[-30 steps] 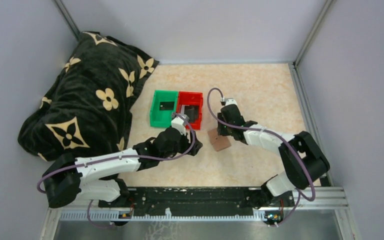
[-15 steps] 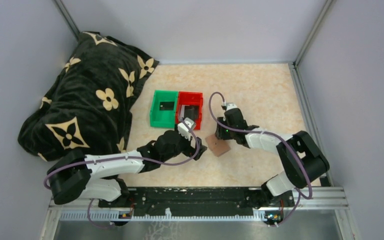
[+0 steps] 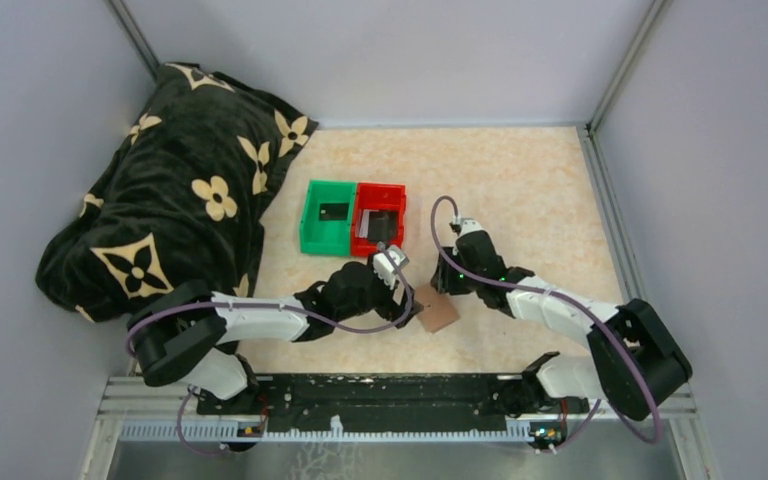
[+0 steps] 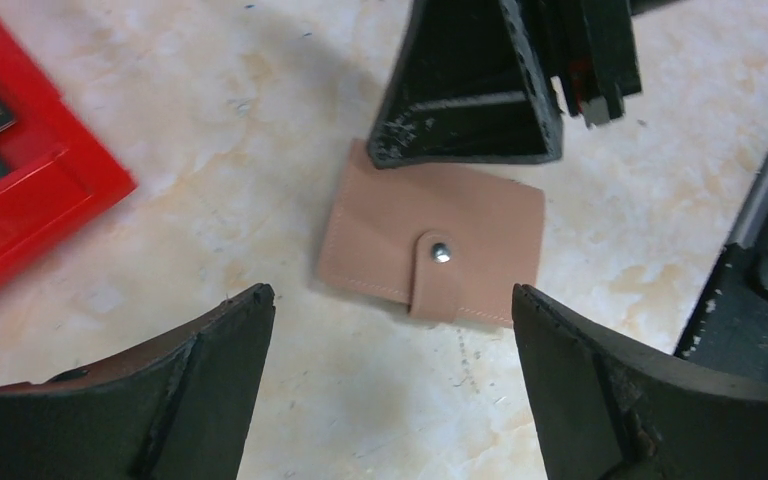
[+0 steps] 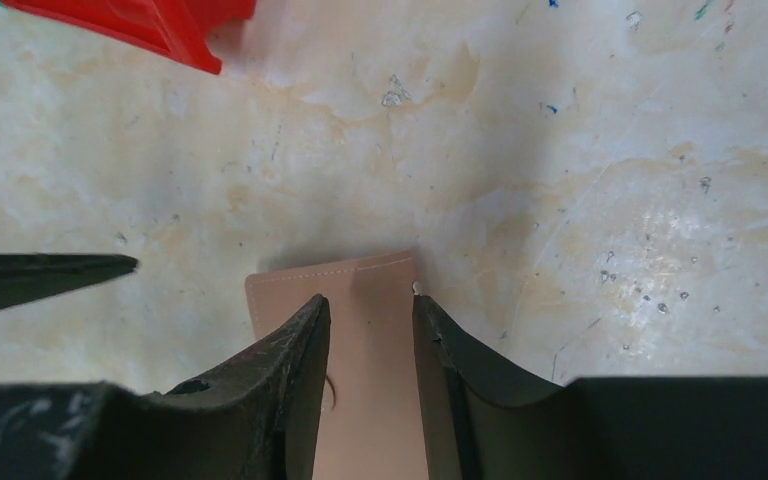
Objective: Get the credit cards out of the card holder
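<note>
Next, my right gripper pushes on the card holder's side (image 4: 470, 236) next to the snap while my left gripper pulls the snap strap open, because the snap strap (image 4: 437, 280) keeps the card holder closed.
The card holder (image 3: 441, 316) is a tan wallet lying flat and closed on the table, its snap strap up (image 4: 430, 250). My right gripper (image 3: 450, 288) stands over its far edge, jaws a narrow gap apart, fingertips (image 5: 315, 312) resting on the wallet's face (image 5: 370, 330), not clamping it. My left gripper (image 4: 390, 300) is wide open and empty just short of the wallet's left edge in the top view (image 3: 407, 300). A dark card (image 3: 332, 211) lies in the green bin and cards (image 3: 375, 226) lie in the red bin. Any cards in the wallet are hidden.
The green bin (image 3: 312, 232) and red bin (image 3: 392, 240) stand side by side behind the grippers; the red bin's corner shows in the left wrist view (image 4: 50, 190). A black flowered blanket (image 3: 175, 200) fills the far left. A black rail (image 3: 380, 390) runs along the near edge.
The right gripper moved toward the near edge and the wallet came with it, now lying flat. The left gripper reached right and nearer, ending beside the wallet.
</note>
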`<control>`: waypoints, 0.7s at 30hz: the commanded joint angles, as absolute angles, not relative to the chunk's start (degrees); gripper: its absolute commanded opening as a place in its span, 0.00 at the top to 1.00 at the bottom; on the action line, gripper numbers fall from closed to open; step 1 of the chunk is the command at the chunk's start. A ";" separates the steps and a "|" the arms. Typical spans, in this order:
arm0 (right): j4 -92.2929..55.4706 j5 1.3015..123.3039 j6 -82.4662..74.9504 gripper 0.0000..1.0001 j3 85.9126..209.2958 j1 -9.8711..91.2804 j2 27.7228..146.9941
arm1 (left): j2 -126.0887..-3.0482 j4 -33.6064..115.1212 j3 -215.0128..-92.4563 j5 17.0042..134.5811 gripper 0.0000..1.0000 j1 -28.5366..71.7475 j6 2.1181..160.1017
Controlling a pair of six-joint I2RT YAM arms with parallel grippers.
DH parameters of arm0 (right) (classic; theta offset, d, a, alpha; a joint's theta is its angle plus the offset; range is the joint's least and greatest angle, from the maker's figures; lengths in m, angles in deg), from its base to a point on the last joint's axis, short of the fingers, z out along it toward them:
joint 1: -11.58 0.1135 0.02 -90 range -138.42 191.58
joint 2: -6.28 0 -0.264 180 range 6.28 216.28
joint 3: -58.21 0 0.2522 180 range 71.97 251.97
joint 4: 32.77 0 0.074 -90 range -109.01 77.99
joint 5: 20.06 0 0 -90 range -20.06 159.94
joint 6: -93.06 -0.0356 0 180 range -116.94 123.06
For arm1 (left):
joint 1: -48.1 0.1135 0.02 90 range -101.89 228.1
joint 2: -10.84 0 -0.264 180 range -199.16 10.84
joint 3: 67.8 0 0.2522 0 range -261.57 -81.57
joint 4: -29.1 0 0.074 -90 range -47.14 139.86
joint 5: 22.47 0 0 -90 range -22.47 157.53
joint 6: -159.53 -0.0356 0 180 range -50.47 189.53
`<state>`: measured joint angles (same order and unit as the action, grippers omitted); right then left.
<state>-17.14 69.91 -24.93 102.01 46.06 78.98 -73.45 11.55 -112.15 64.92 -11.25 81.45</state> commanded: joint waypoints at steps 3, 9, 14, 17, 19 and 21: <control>-15.42 66.75 -27.40 0.68 105.51 42.08 72.83 | -76.43 9.99 -115.62 73.98 0.11 -11.13 78.94; -12.23 66.81 -26.88 1.00 103.16 42.48 69.59 | -77.61 7.09 -114.28 74.35 0.30 -11.13 76.62; -12.62 67.52 -29.58 1.00 99.93 46.10 66.11 | -80.46 5.75 -114.84 76.39 0.21 -11.22 74.29; -13.18 67.93 -31.36 1.00 99.37 49.78 66.14 | -82.78 3.28 -115.10 76.03 0.19 -11.31 72.96; -14.01 68.09 -32.23 1.00 98.60 51.00 66.62 | -84.19 1.90 -115.22 75.24 0.19 -11.31 72.25; -14.70 67.80 -33.05 1.00 97.36 51.06 67.32 | -85.42 1.56 -115.79 74.80 0.20 -11.31 71.85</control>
<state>-12.22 67.44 -30.35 98.60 49.93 67.20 -83.29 6.00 -114.34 74.56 -11.27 74.35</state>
